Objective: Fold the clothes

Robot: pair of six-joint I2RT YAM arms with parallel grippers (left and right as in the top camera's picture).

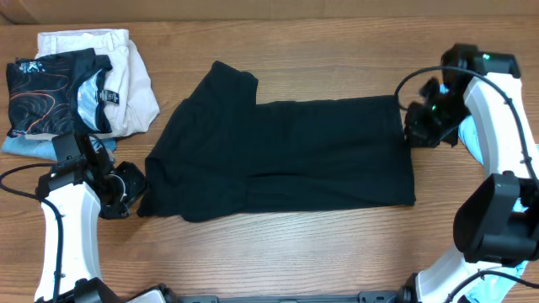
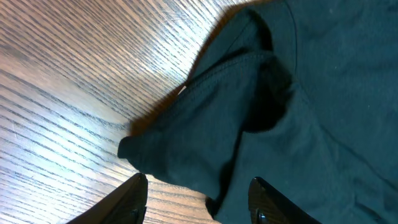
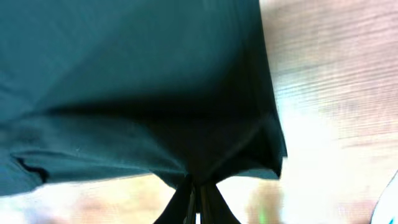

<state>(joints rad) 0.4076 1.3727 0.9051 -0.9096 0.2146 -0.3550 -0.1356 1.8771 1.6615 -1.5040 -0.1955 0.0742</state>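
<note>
The garment's rumpled end (image 1: 189, 192) lies loose by the robot's open left gripper, so the right gripper should put the garment's hem (image 1: 401, 195) down before the left gripper moves in over that rumpled end.
A black garment (image 1: 286, 156) lies spread across the middle of the wooden table, partly folded. My right gripper (image 1: 410, 124) is at its right edge, shut on the black cloth (image 3: 155, 124) and lifting it a little; the fingers meet at the hem (image 3: 196, 199). My left gripper (image 1: 130, 187) is at the garment's lower left corner. In the left wrist view its fingers (image 2: 196, 199) are open, with the rumpled corner of the black cloth (image 2: 249, 124) just ahead of and between them.
A stack of folded clothes stands at the back left: a white piece (image 1: 130, 80), a dark printed piece (image 1: 55, 93) on top, and a light blue one (image 1: 25, 145) beneath. Something light blue (image 1: 472, 139) lies by the right arm.
</note>
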